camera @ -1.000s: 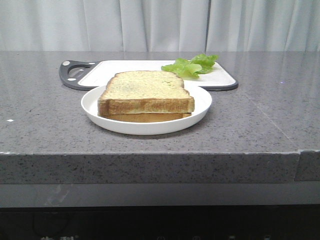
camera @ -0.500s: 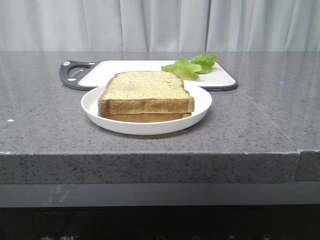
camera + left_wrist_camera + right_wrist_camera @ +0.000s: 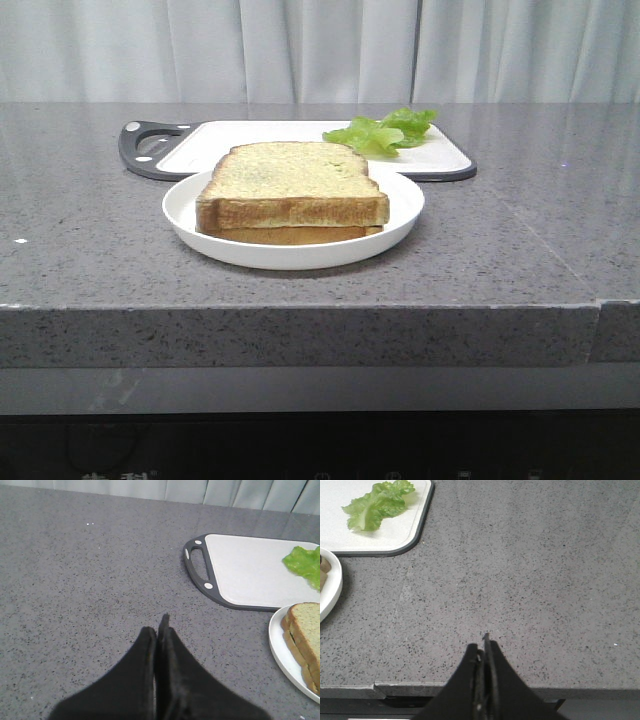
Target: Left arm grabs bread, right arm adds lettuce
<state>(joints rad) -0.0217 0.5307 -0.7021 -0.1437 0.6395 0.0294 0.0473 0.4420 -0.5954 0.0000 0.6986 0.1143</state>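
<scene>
The thick bread slice lies over the thinner slice (image 3: 295, 236). I should wait with my right gripper until my left gripper raises the thick slice (image 3: 217, 192) by its edge.
The thick bread slice (image 3: 290, 185) lies on top of a thinner slice (image 3: 295, 235) on a white plate (image 3: 190, 225) in the middle of the counter. The bread also shows in the left wrist view (image 3: 306, 635). The lettuce (image 3: 385, 131) lies on the white cutting board (image 3: 250, 133) behind the plate; it also shows in the right wrist view (image 3: 375, 504) and the left wrist view (image 3: 305, 564). My left gripper (image 3: 159, 629) is shut and empty over bare counter, left of the plate. My right gripper (image 3: 483, 647) is shut and empty near the counter's front edge, right of the plate. Neither arm shows in the front view.
The cutting board has a dark grey rim and a handle (image 3: 197, 565) at its left end. The grey speckled counter (image 3: 520, 240) ends in a front edge (image 3: 520, 686) just below my right gripper. A pale curtain (image 3: 320, 50) hangs behind.
</scene>
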